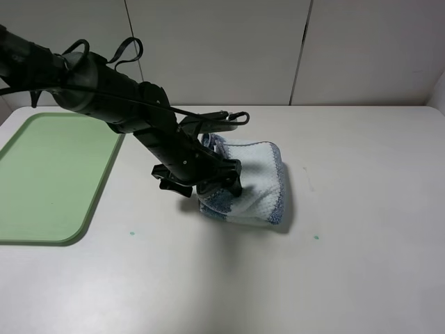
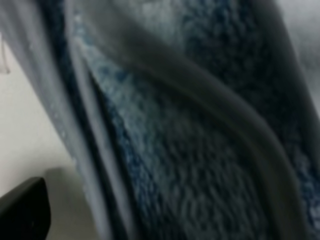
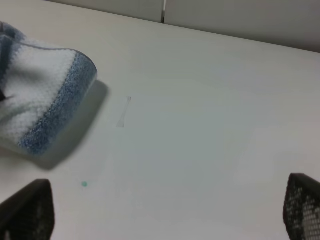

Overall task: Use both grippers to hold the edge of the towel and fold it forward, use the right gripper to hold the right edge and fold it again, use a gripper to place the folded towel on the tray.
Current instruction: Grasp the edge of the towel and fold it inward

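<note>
Several of the towel's grey hems [image 2: 95,120] bunch together at my left gripper, so the folded towel [image 1: 259,182] will stay bundled, its free side drooping, when I carry it.
The towel [image 1: 254,182], blue-grey and white striped, lies folded into a thick bundle at the middle of the table. My left gripper [image 1: 211,189] reaches across from the left and is down on the bundle's left side, still open around it. In the left wrist view the towel [image 2: 190,135] fills the frame, with its grey piped hem [image 2: 220,95] running across and one black fingertip [image 2: 25,210] at the corner. My right gripper [image 3: 162,215] is open and empty above bare table, to the right of the towel [image 3: 45,105]; it is out of the exterior high view. The light-green tray [image 1: 49,174] lies at the far left.
The white table [image 1: 361,209] has small green marks [image 1: 316,237] in front of the towel. A pale wall stands behind the table. The left arm's black body [image 1: 132,104] stretches over the table between the tray and the towel.
</note>
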